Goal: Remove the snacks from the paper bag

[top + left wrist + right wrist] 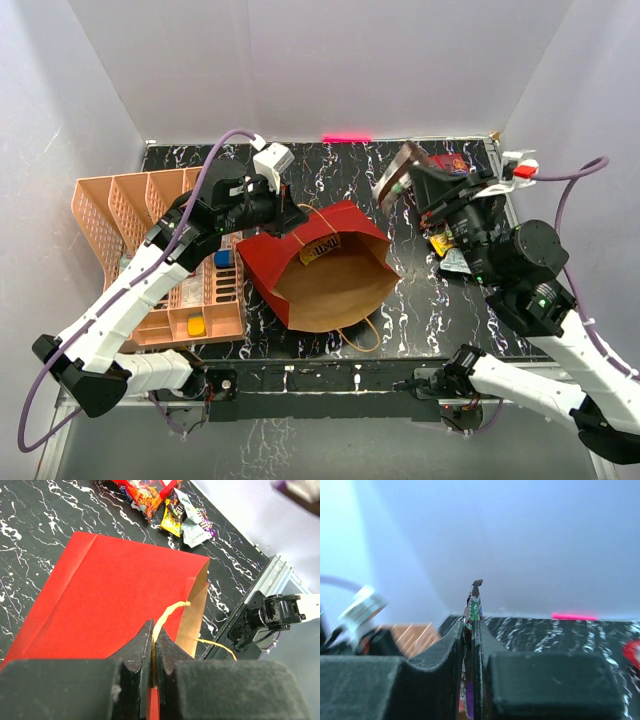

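Note:
My right gripper keeps moving toward the yellow and silver snacks (449, 251) and lets go of the shiny packet (397, 176) there, as the packet is clear of the red paper bag.
The red paper bag (300, 250) lies on its side mid-table, its brown mouth open toward the near edge. A yellow snack packet (322, 248) lies inside. My left gripper (288, 214) is shut on the bag's cord handle (170, 614), above the red side (110, 590), in the left wrist view (154, 630). My right gripper (403, 186) is raised at the back right, shut on a thin shiny packet (475, 604) held edge-on between the jaws (471, 624). Red, yellow and silver snacks (448, 240) lie on the table at the right; they also show in the left wrist view (170, 505).
A peach slotted tray (130, 215) stands at the left with a blue block (223, 258) and a yellow block (196, 325) in it. White walls close in the back and sides. A pink strip (346, 137) marks the back edge.

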You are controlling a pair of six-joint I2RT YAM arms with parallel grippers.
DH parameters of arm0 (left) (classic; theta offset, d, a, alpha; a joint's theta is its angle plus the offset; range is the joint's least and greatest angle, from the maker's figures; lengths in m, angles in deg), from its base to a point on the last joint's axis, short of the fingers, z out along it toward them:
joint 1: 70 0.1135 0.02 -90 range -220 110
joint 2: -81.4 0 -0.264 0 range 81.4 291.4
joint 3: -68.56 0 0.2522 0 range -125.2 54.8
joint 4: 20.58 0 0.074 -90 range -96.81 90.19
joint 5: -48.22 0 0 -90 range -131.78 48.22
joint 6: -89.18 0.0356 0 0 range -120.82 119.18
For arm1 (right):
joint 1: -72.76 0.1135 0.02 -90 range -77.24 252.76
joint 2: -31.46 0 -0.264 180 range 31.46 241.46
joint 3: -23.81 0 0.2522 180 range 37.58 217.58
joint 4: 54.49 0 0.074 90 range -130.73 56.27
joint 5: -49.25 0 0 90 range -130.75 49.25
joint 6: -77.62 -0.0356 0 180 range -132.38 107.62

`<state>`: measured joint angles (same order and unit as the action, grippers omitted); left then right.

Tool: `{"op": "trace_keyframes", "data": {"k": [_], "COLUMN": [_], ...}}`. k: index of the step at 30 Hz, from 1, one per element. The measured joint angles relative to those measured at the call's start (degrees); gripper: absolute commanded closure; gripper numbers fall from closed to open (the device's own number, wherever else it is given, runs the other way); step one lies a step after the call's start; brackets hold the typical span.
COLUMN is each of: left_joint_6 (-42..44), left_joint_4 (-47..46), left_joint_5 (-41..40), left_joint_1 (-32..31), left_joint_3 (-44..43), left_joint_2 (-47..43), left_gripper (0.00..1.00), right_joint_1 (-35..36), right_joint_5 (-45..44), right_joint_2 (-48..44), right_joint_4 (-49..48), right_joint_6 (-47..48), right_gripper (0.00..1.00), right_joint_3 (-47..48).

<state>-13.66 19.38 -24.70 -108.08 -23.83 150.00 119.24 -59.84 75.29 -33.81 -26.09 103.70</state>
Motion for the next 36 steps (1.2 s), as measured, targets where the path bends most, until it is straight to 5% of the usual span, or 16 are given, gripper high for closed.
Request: {"op": "trace_keyframes", "data": {"k": [4, 9, 16, 21, 36], "left_joint_6": [-0.28, -0.52, -0.46, -0.37, -0.22], "left_joint_4": [0.0, 0.24, 1.22, 1.33, 1.31], "left_joint_5": [0.02, -0.02, -0.39, -0.79, -0.96], "left_joint_1": [-0.02, -0.02, -0.02, -0.02, -0.02], "left_joint_3": [-0.02, -0.52, -0.63, -0.63, -0.63], "left_joint_2": [0.0, 0.0, -0.26, -0.76, -1.01], "left_gripper": [1.0, 1.0, 1.0, 1.0, 1.0], "right_joint_1": [-0.7, -11.17, -40.28, -53.11, -69.96], "right_joint_5": [-15.8, -18.49, -1.2, 11.78, 32.37], "right_joint_2": [4.07, 10.56, 15.41, 16.87, 35.98], "right_joint_4": [-6.51, -13.07, -14.58, -22.8, -42.03], "right_joint_6": [0.02, -1.44, -19.85, -31.12, -44.46], "right_gripper": [0.92, 0.92, 0.92, 0.92, 0.9], "right_joint_3": [-0.68, -5.73, -16.13, -26.49, -42.03]}}
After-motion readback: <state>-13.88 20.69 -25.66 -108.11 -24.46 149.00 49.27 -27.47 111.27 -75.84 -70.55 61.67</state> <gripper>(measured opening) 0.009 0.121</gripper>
